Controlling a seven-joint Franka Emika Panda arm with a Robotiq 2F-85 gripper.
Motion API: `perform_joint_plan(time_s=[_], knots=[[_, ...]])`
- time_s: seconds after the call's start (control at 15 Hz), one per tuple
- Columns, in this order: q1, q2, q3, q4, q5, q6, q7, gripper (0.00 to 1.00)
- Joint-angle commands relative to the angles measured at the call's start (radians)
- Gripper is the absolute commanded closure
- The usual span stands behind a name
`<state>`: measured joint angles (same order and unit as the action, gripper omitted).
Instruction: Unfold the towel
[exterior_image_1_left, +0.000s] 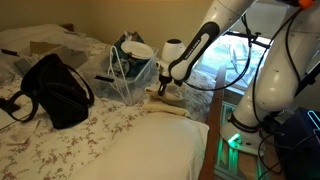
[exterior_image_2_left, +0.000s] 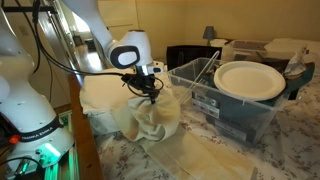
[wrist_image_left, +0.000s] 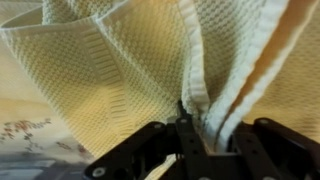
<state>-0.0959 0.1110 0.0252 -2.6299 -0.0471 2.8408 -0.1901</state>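
I should pull away from the flat end next until the towel stretches out, because my gripper is pinching the towel's bunched fold (exterior_image_2_left: 153, 114) and its other end (exterior_image_2_left: 210, 158) lies flat.
The towel is cream with a waffle weave. In an exterior view it hangs bunched from my gripper (exterior_image_2_left: 148, 92) down onto the bed, towel (exterior_image_2_left: 150, 118). In the wrist view the towel (wrist_image_left: 120, 60) fills the frame and a fold of it is pinched between my gripper's black fingers (wrist_image_left: 200, 135). In an exterior view my gripper (exterior_image_1_left: 163, 90) is just above the bed near the clear bin, and the towel (exterior_image_1_left: 172, 99) shows below it. The gripper is shut on the towel and holds part of it lifted.
A clear plastic bin (exterior_image_2_left: 228, 105) holds a white plate (exterior_image_2_left: 250, 80) just beside the towel. A black bag (exterior_image_1_left: 55, 90) lies on the floral bedspread (exterior_image_1_left: 70, 140). The bed edge and the robot base (exterior_image_2_left: 30, 110) are close by.
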Motion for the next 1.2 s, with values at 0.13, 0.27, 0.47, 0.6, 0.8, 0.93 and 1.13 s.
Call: perform_joint_plan(time_s=[0.13,0.27,0.47,0.6,0.8,0.93,1.13], knots=[[0.118,-0.139,0.241,0.132,0.430,-0.242,-0.185,0.96],[0.191,-0.207,0.248,0.183,0.572,-0.350,-0.252,0.96],[0.224,-0.165,0.206,0.150,0.461,-0.264,-0.156,0.83],[0.218,-0.156,0.190,0.136,0.461,-0.261,-0.161,0.83],[0.213,-0.145,0.180,0.134,0.461,-0.260,-0.168,0.96],[0.234,-0.174,0.191,0.152,0.418,-0.393,-0.089,0.96],[0.290,-0.219,0.221,0.197,0.425,-0.622,-0.005,0.96]])
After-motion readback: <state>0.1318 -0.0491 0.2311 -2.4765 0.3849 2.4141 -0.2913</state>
